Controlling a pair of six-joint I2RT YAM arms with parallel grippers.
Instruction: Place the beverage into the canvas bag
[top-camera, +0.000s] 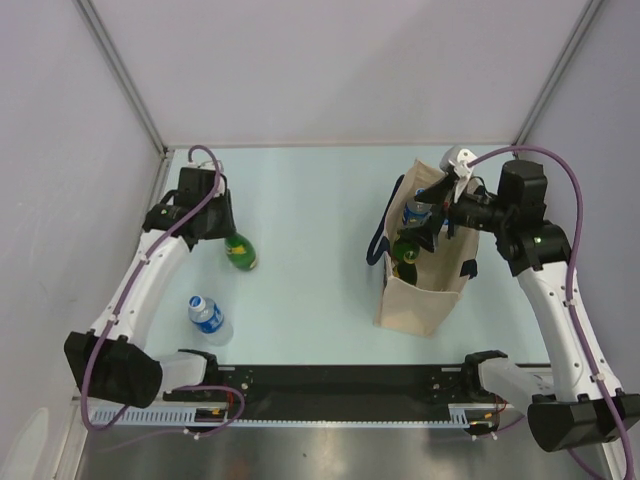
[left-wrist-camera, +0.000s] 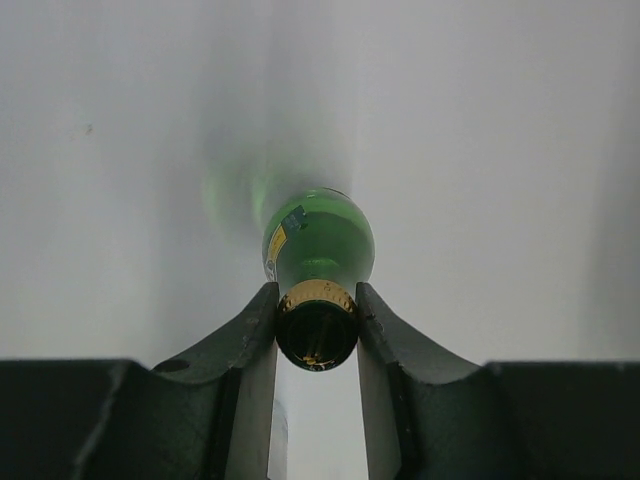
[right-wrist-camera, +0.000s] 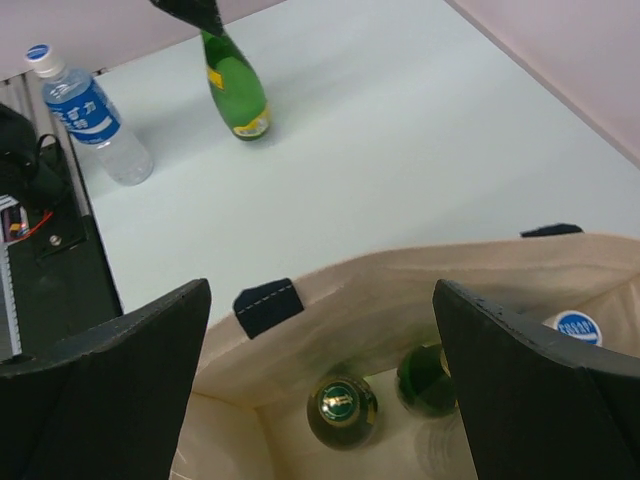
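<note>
I should keep moving my right gripper toward the free glass below until its fingers close there, because my left gripper holds only the green bottle's gold-banded neck.
A green glass bottle stands on the table at the left. My left gripper is shut on its gold-banded neck, with both fingers against it. The bottle also shows in the right wrist view. The beige canvas bag with navy handles stands upright at the right. Inside it are two green bottles and a blue-capped bottle. My right gripper hangs open and empty over the bag's mouth.
A clear water bottle with a blue label stands near the front left, also in the right wrist view. A black rail runs along the table's near edge. White walls close in the back and both sides.
</note>
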